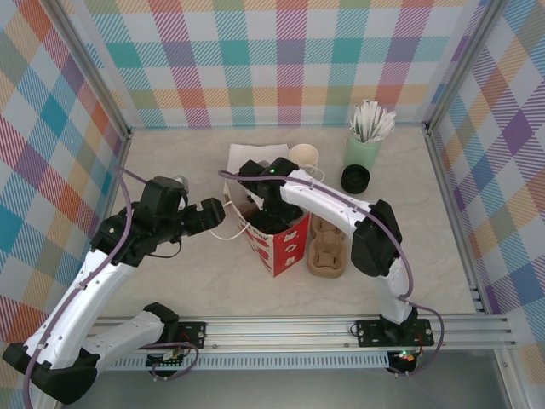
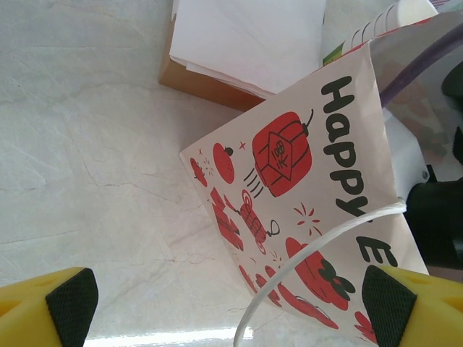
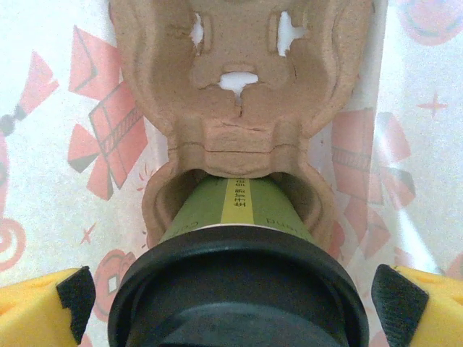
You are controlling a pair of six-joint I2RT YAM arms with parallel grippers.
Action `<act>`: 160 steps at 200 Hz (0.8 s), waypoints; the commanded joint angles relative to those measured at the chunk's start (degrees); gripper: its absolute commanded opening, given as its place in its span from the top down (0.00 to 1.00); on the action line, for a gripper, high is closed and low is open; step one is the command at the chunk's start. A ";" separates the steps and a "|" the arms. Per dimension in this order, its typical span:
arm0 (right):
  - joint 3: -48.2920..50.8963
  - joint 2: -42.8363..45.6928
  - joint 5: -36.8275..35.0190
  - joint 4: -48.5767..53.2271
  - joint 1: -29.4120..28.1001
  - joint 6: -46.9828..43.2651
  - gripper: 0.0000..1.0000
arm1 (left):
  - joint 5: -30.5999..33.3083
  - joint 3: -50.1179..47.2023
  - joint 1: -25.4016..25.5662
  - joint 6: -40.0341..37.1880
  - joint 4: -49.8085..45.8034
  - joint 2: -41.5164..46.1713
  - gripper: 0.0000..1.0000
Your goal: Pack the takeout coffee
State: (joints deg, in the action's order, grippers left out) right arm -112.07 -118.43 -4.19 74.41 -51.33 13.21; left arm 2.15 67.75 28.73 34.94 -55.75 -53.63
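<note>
The green cup (image 3: 237, 206) is in its carrier, clear of both fingers, so my right gripper keeps moving up from the bag until it can reach the white sticks (image 1: 372, 121).
The takeout coffee (image 3: 235, 206) is a green paper cup with a black lid (image 3: 235, 289). It sits in a pocket of a brown pulp carrier (image 3: 242, 87) inside the red-and-white paper bag (image 1: 285, 243). My right gripper (image 1: 271, 200) reaches down into the bag's mouth. In the right wrist view that gripper (image 3: 233, 303) is open, with its pads (image 3: 76, 300) standing clear of the lid on both sides. My left gripper (image 1: 223, 213) is open just left of the bag (image 2: 304, 188), and the white handle loop (image 2: 304, 253) runs between its fingers.
A second pulp carrier (image 1: 328, 251) lies on the table right of the bag. Behind the bag are a brown box of white napkins (image 1: 255, 158), a stack of paper cups (image 1: 304, 155), a loose black lid (image 1: 356, 178) and a pale green tumbler of white sticks (image 1: 364, 149).
</note>
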 commanded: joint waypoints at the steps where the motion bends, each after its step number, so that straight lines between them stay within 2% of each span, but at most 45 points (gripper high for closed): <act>1: -3.49 3.21 -1.13 4.25 0.45 0.71 0.00 | -0.35 0.62 -0.17 -0.49 0.20 -0.08 0.03; 160: -18.25 4.35 -1.53 13.52 0.67 0.89 0.00 | -1.23 0.02 -0.23 -0.13 0.46 0.15 0.01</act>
State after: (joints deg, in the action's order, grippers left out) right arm -127.57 -115.68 -5.61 84.97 -51.00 13.26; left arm 1.50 67.75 28.73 34.96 -55.72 -53.67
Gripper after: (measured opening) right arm 0.998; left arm 0.994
